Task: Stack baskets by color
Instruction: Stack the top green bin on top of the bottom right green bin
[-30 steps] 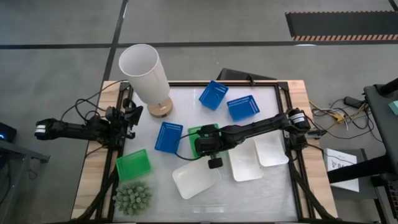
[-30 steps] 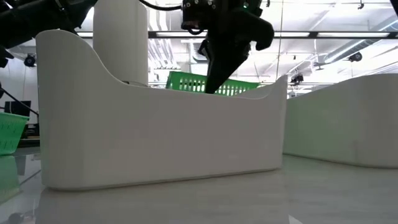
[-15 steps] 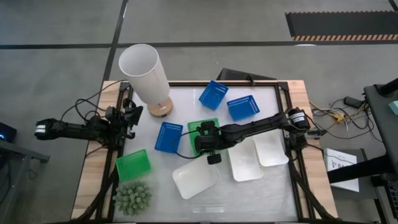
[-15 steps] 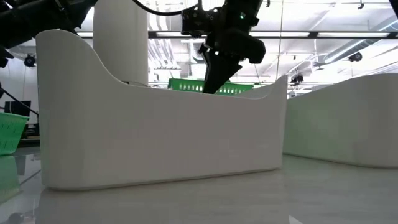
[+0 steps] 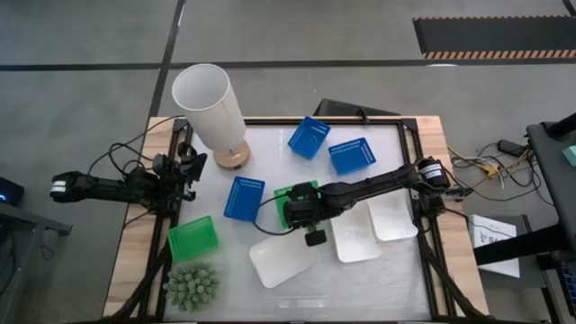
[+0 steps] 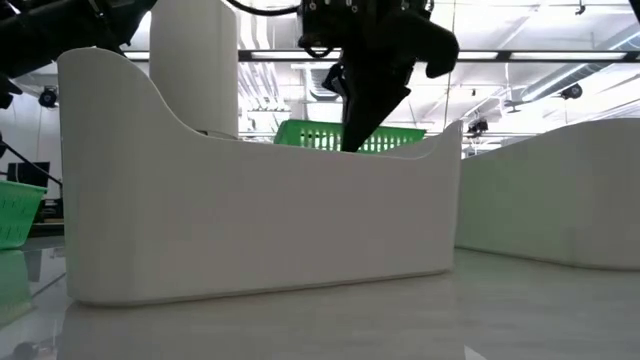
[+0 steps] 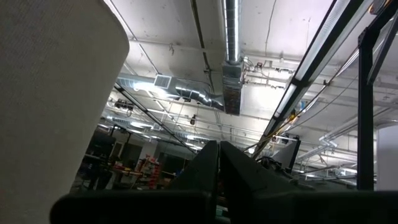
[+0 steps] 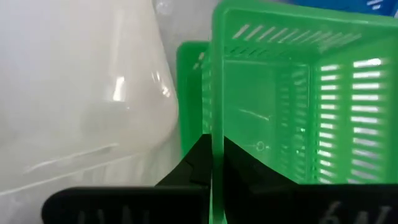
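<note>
Next, I let go of the held green basket with my right gripper and nudge its far side (image 8: pixel 357 118) from inside, because it sits out of line with the lower green basket's rim (image 8: pixel 190 93).
My right gripper (image 5: pixel 295 212) is shut on a green mesh basket (image 5: pixel 302 190) at the table's middle, also seen in the low view (image 6: pixel 305 135) behind a white basket (image 6: pixel 260 200). A second green part (image 8: pixel 189 93) shows just below and beside the held basket. One more green basket (image 5: pixel 193 238) sits at the near left. Three blue baskets (image 5: pixel 243 198) (image 5: pixel 309 137) (image 5: pixel 352 155) and three white baskets (image 5: pixel 282 258) (image 5: pixel 354 236) (image 5: pixel 391 216) lie on the table. My left gripper (image 5: pixel 191 171) waits shut at the table's left edge, pointing up. My right gripper pinches one side wall of the green basket at its rim (image 8: pixel 217 118), one finger inside the basket and one outside. The fingers (image 6: pixel 360 110) come slanting down from above. The basket sits nearly level. Its underside is hidden behind the white basket, so I cannot tell whether it is lifted clear.
A tall white cylinder lamp (image 5: pixel 211 108) stands at the far left corner, close to my left gripper. A spiky green plant (image 5: pixel 192 285) sits at the near left corner. The near right part of the table, beside the white baskets, is bare.
The green basket has rocked in my right gripper's hold. Its rim slanted a second ago, dipped a little, and now stands nearly level. The gripper has stayed shut over the same spot.
</note>
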Robot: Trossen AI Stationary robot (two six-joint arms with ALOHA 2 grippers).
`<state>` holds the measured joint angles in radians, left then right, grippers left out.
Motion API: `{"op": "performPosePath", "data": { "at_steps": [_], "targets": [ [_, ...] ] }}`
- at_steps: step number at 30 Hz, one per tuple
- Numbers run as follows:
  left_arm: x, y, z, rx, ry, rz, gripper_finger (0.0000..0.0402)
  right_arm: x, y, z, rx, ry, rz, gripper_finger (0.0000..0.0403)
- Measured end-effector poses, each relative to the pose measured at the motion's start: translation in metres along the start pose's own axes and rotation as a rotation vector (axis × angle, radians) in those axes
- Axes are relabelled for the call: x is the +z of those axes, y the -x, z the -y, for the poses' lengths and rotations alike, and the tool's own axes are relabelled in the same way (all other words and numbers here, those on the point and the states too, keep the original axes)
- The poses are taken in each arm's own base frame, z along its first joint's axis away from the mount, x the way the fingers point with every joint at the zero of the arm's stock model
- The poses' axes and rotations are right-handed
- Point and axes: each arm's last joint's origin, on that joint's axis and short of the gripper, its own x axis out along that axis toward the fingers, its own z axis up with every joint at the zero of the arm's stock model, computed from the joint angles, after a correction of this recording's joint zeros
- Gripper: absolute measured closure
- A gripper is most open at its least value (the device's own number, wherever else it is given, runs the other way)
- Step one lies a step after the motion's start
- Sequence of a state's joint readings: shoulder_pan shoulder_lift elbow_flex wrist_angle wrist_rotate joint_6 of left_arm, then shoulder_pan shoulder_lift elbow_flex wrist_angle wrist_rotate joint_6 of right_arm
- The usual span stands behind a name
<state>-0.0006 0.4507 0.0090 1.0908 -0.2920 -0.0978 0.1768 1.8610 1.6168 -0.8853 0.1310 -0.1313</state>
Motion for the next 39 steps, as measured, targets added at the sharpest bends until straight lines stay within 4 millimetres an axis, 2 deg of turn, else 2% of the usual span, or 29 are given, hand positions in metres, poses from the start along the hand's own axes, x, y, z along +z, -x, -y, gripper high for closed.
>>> {"op": "performPosePath", "data": {
  "at_steps": [7,18,25,28,32,39],
  "targets": [
    [0.0,0.0,0.0,0.0,0.0,0.0,0.0402,0.0,-0.001,0.0,-0.001,0.0,0.004,0.0386],
    [0.0,0.0,0.0,0.0,0.0,0.0,0.0402,0.002,-0.001,0.0,-0.005,0.005,0.021,0.0305],
    [0.0,0.0,0.0,0.0,0.0,0.0,0.0402,0.004,0.009,0.002,-0.004,0.022,0.016,0.0283],
    [0.0,0.0,0.0,0.0,0.0,-0.001,0.0402,0.001,0.013,0.004,-0.015,0.032,-0.006,0.0288],
    [0.0,0.0,0.0,0.0,-0.001,-0.001,0.0402,-0.003,0.016,0.013,-0.075,0.044,-0.014,0.0316],
    [0.0,0.0,0.0,0.0,-0.001,-0.001,0.0402,-0.009,-0.006,0.038,-0.094,0.033,0.044,0.0387]
  ]
}}
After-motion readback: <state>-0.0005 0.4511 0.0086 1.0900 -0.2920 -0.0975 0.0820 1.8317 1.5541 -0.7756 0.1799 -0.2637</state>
